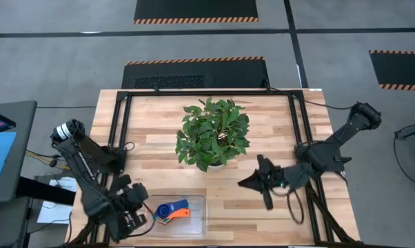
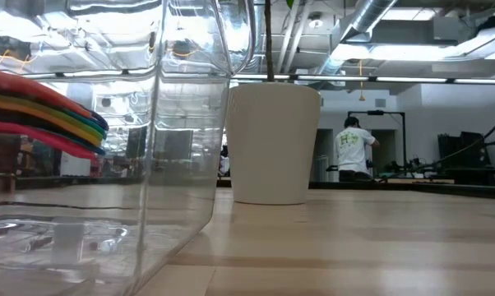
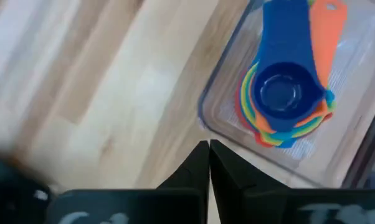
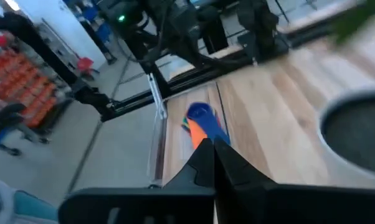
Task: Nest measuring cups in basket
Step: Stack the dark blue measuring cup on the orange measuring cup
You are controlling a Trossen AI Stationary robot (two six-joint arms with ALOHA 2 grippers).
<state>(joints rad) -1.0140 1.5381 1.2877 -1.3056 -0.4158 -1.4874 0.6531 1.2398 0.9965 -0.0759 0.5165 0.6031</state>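
Observation:
The basket sits close (image 1: 154,224) to the left gripper and far from the right gripper, so the robot's right gripper should first pull the basket (image 1: 205,215) toward the middle.
The measuring cups (image 1: 171,211) sit nested in one stack inside the clear basket (image 1: 197,224) near the table's near edge, a blue cup on top, orange handle beside it. In the left wrist view the stack (image 3: 281,99) rests on the basket floor, handles pointing away. The low view shows the handles (image 2: 42,111) fanned out behind the basket wall (image 2: 182,123). My left gripper (image 3: 208,149) is shut, just left of the basket's corner (image 3: 206,118). My right gripper (image 4: 211,149) is shut and hovers over the table's right half.
A leafy potted plant (image 1: 213,134) in a white pot (image 2: 272,144) stands mid-table, behind the basket. Bare wood lies between the basket and my right gripper (image 1: 252,182). A black frame edges the table (image 1: 118,124). A person (image 2: 353,148) stands far off in the room.

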